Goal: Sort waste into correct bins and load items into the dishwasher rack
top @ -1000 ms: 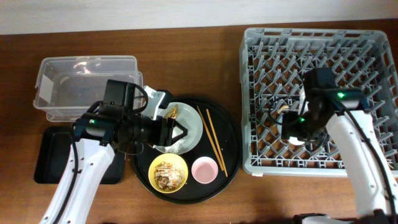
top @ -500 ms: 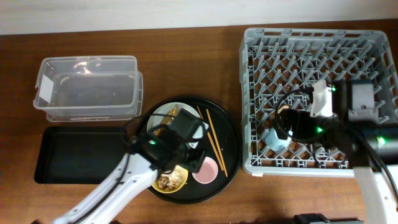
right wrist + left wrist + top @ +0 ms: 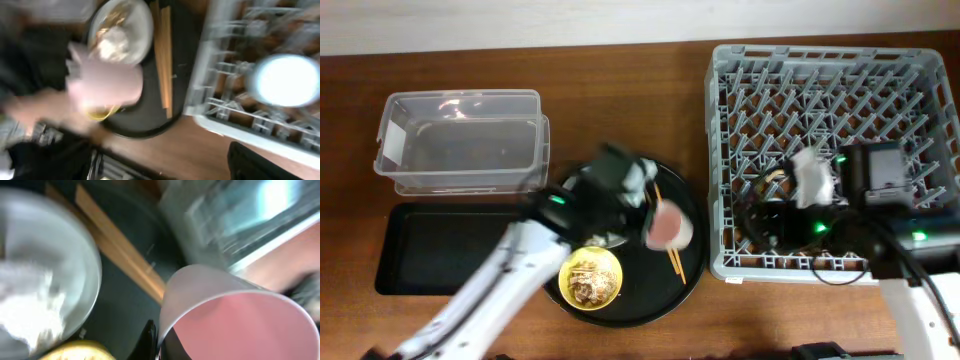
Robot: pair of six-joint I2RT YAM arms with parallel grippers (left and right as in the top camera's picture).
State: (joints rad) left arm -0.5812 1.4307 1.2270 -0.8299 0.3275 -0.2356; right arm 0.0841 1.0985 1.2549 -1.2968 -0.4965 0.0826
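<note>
My open right gripper should take the pink cup (image 3: 669, 227) from my left gripper, which is holding it short of the rack. That will free my left gripper for the yellow bowl (image 3: 591, 278).
My left gripper (image 3: 655, 225) is shut on the rim of the pink cup (image 3: 669, 228), one finger (image 3: 150, 340) outside the wall and the other inside. The cup hangs tilted above the round black tray (image 3: 692, 285). Below it lie the chopsticks (image 3: 120, 255). The grey-green plate (image 3: 45, 270) holds a white tissue (image 3: 27, 305), and the yellow bowl (image 3: 592, 278) holds brown scraps. My right gripper (image 3: 760, 215) is open over the grey dishwasher rack (image 3: 830, 80), holding nothing. The light blue cup (image 3: 286, 80) sits in the rack, apart from it.
The clear tub (image 3: 460, 140) stands at the back left, with the shallow black tray (image 3: 420, 250) in front of it. The rack's near wall (image 3: 790, 268) rises beside the round tray's right edge.
My left gripper closed on the pink cup and lifted it up and right off the tray. My right gripper shifted left over the rack, leaving the blue cup there.
</note>
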